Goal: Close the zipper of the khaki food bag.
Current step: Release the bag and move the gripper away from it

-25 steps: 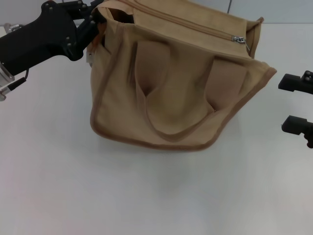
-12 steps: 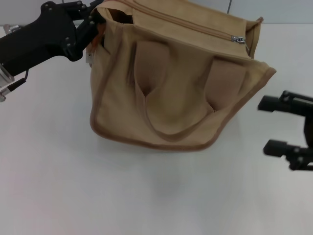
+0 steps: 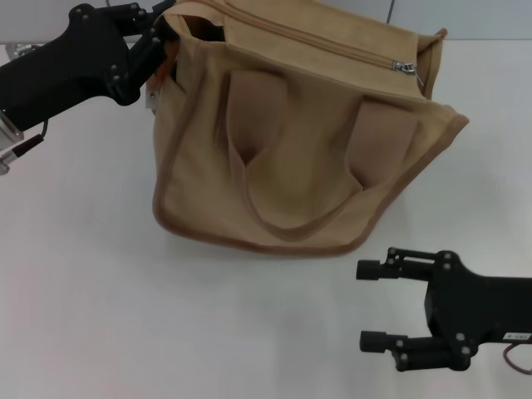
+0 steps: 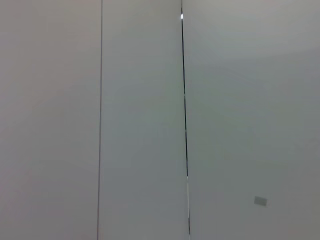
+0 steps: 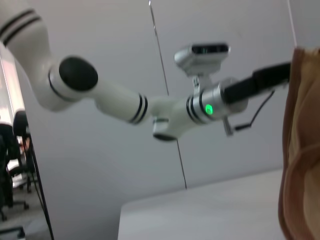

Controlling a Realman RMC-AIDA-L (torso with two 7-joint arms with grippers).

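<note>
The khaki food bag slants in the left gripper's hold with its slider at the end of the zipper, so next the left gripper brings the bag level before it lets go of the bag.
The khaki food bag is held tilted, its left side lifted off the white table and its wide strap handles hanging down the front. The zipper runs along the top flap, and its silver slider sits at the bag's right end. My left gripper is shut on the bag's top left corner. My right gripper is open and empty, low over the table in front of the bag's right corner and apart from it. An edge of the bag shows in the right wrist view.
The white table stretches out in front of and to the left of the bag. The right wrist view shows my left arm against a grey wall. The left wrist view shows only wall panels.
My right gripper has moved from the right edge beside the bag toward the table's front, still open. The bag and my left gripper have not moved.
</note>
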